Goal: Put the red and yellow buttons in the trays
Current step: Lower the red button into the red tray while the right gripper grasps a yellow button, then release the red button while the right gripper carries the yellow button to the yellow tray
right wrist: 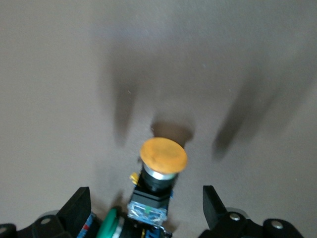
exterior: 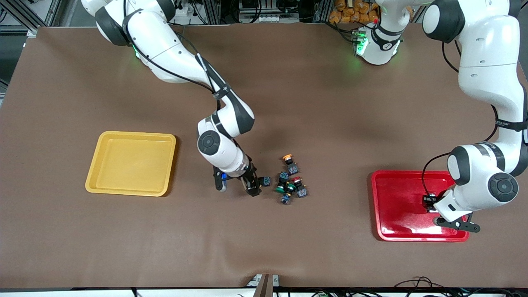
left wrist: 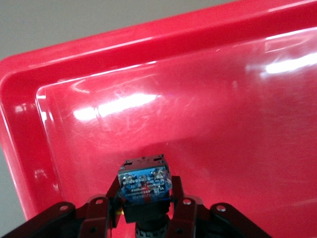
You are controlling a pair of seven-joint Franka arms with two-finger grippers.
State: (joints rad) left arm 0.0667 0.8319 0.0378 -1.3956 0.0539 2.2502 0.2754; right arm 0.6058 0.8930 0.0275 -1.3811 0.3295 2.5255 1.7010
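Note:
Mat shows between the pile and the orange-yellow button at my right gripper [exterior: 265, 181], so that button will come away alone when I lift it.
My left gripper [exterior: 429, 202] is over the red tray [exterior: 398, 206], shut on a black button with a blue-marked base [left wrist: 143, 181]; its cap is hidden. In the left wrist view the gripper [left wrist: 144, 193] hangs just above the tray's glossy floor [left wrist: 208, 119]. My right gripper [exterior: 252, 187] is open, low beside the button pile on the side toward the yellow tray [exterior: 123, 165]. In the right wrist view an orange-yellow capped button [right wrist: 163, 156] lies between the open fingers [right wrist: 79, 210]. Another orange-yellow capped button [exterior: 287, 158] and a red-capped one [exterior: 295, 180] lie in the pile.
Green-capped buttons [exterior: 281, 189] lie in the pile; one green cap [right wrist: 109, 225] shows by the right gripper's finger. The button [exterior: 266, 180] between the right gripper's fingers lies just apart from the pile. The yellow tray holds nothing. Brown mat covers the table.

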